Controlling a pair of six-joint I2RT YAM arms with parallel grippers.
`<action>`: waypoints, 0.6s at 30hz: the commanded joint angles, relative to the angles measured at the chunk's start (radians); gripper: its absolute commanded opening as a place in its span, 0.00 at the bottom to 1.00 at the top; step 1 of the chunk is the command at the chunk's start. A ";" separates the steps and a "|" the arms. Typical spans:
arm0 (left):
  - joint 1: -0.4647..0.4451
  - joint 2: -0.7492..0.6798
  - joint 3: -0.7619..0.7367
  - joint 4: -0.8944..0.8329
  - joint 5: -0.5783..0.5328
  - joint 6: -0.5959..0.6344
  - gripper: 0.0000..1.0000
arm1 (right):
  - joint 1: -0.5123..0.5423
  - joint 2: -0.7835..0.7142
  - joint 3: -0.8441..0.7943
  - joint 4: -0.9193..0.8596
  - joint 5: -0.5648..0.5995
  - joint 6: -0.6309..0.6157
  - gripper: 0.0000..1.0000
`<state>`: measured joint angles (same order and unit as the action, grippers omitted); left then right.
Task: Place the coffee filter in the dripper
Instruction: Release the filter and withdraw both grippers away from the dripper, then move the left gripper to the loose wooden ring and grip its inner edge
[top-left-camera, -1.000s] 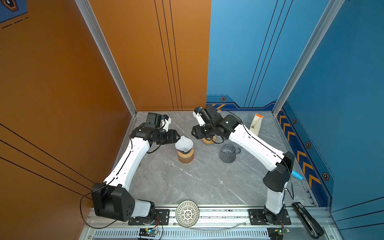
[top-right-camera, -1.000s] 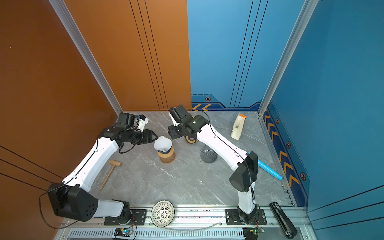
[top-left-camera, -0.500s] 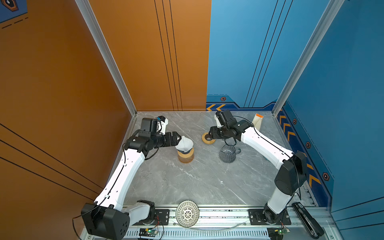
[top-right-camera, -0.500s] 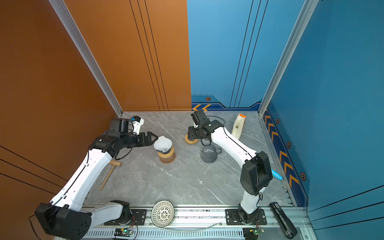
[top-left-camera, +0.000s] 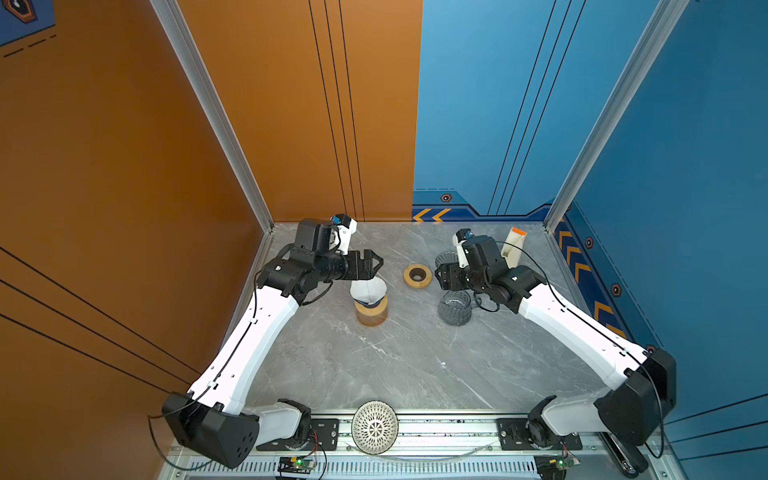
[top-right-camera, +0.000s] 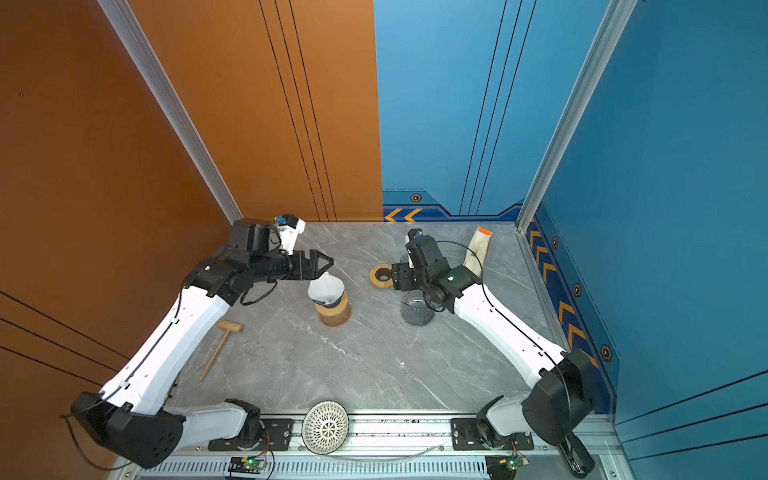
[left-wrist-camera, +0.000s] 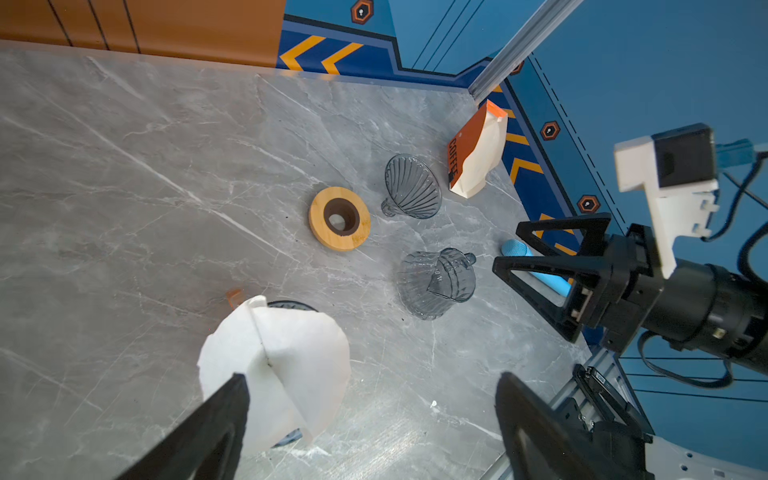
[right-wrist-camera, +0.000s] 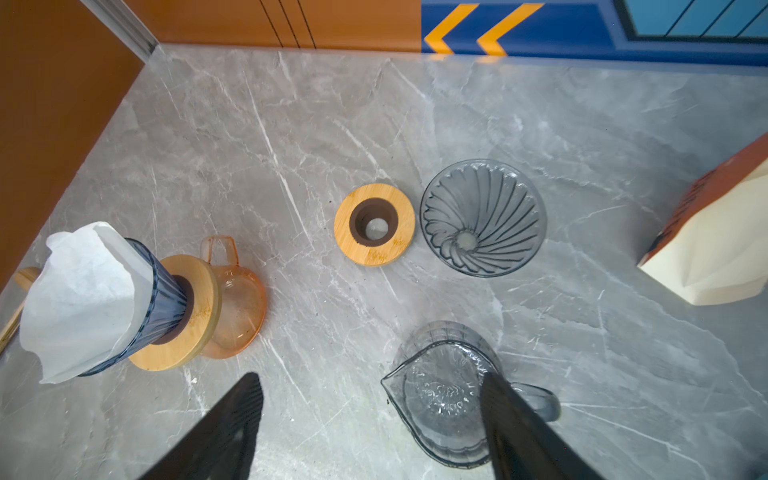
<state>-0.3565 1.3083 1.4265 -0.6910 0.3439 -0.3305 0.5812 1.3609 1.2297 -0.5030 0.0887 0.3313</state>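
The loose wooden ring's hole (top-left-camera: 417, 274) is open for a finger, so my left gripper should keep going to the ring's side (top-left-camera: 407, 278) closest to the filter and close there.
The white paper coffee filter (top-left-camera: 368, 290) (top-right-camera: 327, 287) (right-wrist-camera: 83, 299) sits in the blue ribbed glass dripper (right-wrist-camera: 163, 303), which stands on a wooden ring over an amber cup (top-left-camera: 371, 314). My left gripper (top-left-camera: 373, 266) (top-right-camera: 325, 264) (left-wrist-camera: 372, 386) hangs open just behind and above the filter (left-wrist-camera: 274, 365), with nothing between its fingers. My right gripper (top-left-camera: 440, 279) (top-right-camera: 395, 279) (right-wrist-camera: 370, 386) (left-wrist-camera: 509, 245) is open and empty over a grey glass server (top-left-camera: 455, 308) (right-wrist-camera: 444, 395).
A loose wooden ring (top-left-camera: 417, 276) (right-wrist-camera: 374, 224) and a second clear dripper (right-wrist-camera: 482, 218) (left-wrist-camera: 411, 187) lie at the back centre. A coffee bag (top-left-camera: 514, 246) leans at the back right. A wooden mallet (top-right-camera: 220, 340) lies left, a white lattice bowl (top-left-camera: 375, 427) in front.
Both grippers have opened wider. The right gripper has drawn back to the right, from beside the filter to above the glass server. The filter stays in the dripper.
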 joint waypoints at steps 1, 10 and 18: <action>-0.058 0.066 0.057 0.004 -0.050 -0.026 0.93 | -0.014 -0.087 -0.082 0.093 0.085 -0.038 0.87; -0.231 0.281 0.196 0.013 -0.193 -0.118 0.93 | -0.067 -0.271 -0.270 0.130 0.097 -0.065 1.00; -0.286 0.502 0.313 0.071 -0.293 -0.212 0.93 | -0.147 -0.388 -0.389 0.141 0.012 -0.059 1.00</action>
<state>-0.6403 1.7508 1.6791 -0.6426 0.1169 -0.4995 0.4545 1.0080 0.8722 -0.3817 0.1379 0.2848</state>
